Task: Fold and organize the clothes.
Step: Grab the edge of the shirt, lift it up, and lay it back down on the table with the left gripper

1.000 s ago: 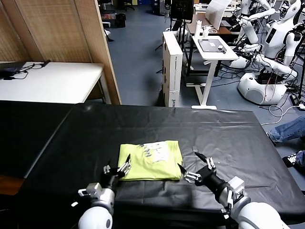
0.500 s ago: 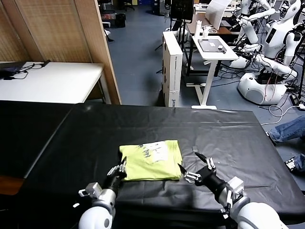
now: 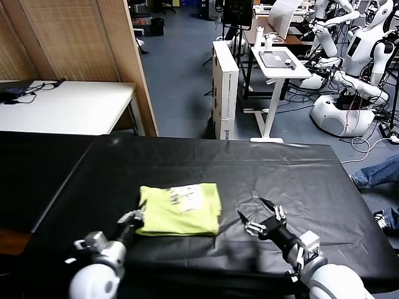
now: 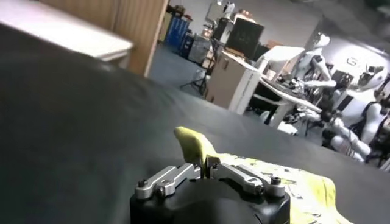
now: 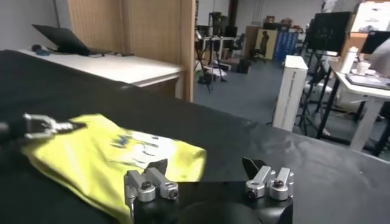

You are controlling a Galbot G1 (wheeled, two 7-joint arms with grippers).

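The folded T-shirt has its whitish print [image 3: 189,198] facing up, so the robot's left gripper should swing the pinched corner [image 3: 144,222] back across to put the T-shirt down plain side up.
The lime yellow-green T-shirt [image 3: 179,208] lies folded into a rectangle on the black table [image 3: 293,180], with a whitish print on top. My left gripper [image 3: 132,218] is shut on the shirt's left edge; in the left wrist view the fingers [image 4: 204,167] pinch a raised fold of the shirt [image 4: 190,143]. My right gripper [image 3: 259,219] is open and empty, just to the right of the shirt, above the table. In the right wrist view the shirt [image 5: 109,159] lies ahead of my right gripper [image 5: 205,165], and the left gripper [image 5: 42,125] shows at its far corner.
A white table [image 3: 65,106] stands at the back left. A wooden panel [image 3: 93,37], a white box [image 3: 225,87], a small white desk [image 3: 280,65] and white robots [image 3: 365,56] stand beyond the black table's far edge.
My left gripper closed on the shirt's left edge and dragged the folded shirt to the left. My right gripper stayed open in about the same place.
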